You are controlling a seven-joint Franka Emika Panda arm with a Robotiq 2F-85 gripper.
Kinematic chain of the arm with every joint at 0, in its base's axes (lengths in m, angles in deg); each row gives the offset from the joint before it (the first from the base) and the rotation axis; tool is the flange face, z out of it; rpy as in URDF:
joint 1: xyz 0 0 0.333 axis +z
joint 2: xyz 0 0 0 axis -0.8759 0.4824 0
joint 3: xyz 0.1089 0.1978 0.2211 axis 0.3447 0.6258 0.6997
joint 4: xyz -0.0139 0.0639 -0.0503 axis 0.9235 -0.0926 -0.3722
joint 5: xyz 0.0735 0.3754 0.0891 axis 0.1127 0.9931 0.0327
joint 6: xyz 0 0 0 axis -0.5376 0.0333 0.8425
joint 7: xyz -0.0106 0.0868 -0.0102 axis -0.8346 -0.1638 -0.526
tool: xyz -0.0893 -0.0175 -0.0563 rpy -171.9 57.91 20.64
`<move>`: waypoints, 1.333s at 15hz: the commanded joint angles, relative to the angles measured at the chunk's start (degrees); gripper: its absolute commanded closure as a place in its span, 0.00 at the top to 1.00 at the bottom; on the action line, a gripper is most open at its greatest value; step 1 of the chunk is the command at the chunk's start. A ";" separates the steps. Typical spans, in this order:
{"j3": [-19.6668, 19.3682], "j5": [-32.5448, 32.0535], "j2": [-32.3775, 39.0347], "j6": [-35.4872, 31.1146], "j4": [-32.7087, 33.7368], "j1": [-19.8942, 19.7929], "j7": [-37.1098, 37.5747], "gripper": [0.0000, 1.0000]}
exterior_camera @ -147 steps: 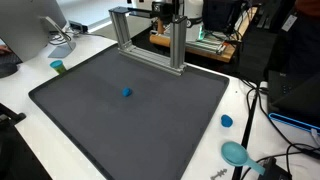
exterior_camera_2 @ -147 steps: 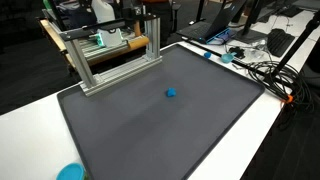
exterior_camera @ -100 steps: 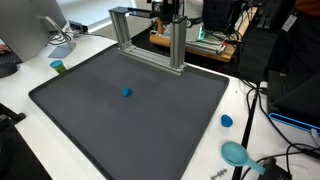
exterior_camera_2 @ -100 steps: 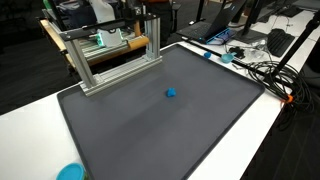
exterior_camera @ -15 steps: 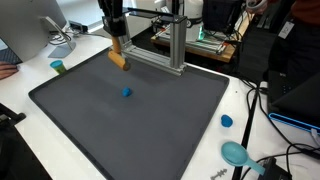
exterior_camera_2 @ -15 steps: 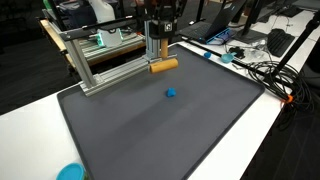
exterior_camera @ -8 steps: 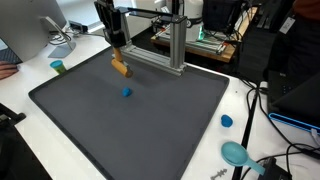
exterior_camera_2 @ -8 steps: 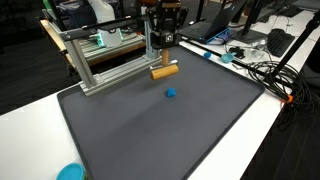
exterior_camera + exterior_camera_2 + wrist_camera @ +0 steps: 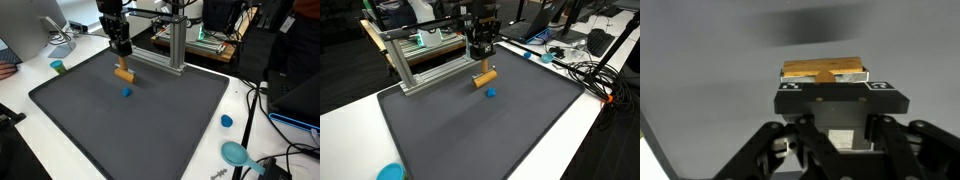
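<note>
The tan wooden block (image 9: 485, 78) hangs short of the blue piece and closer to the aluminium frame, so the robot's gripper should move the block away from the frame and over to the blue piece.
My gripper (image 9: 123, 64) is shut on a tan wooden roller (image 9: 124, 73), holding it well above the dark mat (image 9: 90, 120). In both exterior views the roller (image 9: 484, 77) hangs above a small blue piece (image 9: 126, 92) lying on the mat, and the gripper (image 9: 481, 67) comes down from above. The blue piece (image 9: 491, 93) is apart from the roller. In the wrist view the roller (image 9: 825, 71) sits crosswise beyond the black finger pads (image 9: 790, 92) of the gripper (image 9: 835, 88); the blue piece is out of that view.
An aluminium frame (image 9: 150, 40) stands at the mat's far edge, right behind the arm. A green cup (image 9: 58, 67), a blue cap (image 9: 226, 121) and a teal dish (image 9: 236, 153) sit on the white table. Cables (image 9: 582, 70) lie beside the mat.
The gripper came in from behind the frame with the wooden roller and has moved down and toward the blue piece over the last second. The blue piece has not moved.
</note>
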 commanded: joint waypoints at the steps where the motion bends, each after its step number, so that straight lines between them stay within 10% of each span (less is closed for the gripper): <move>1: -0.34 3.41 -2.51 -2.46 -2.54 0.84 -5.71 0.22; 20: -2.54 -4.69 7.81 2.02 9.84 4.62 9.52 0.22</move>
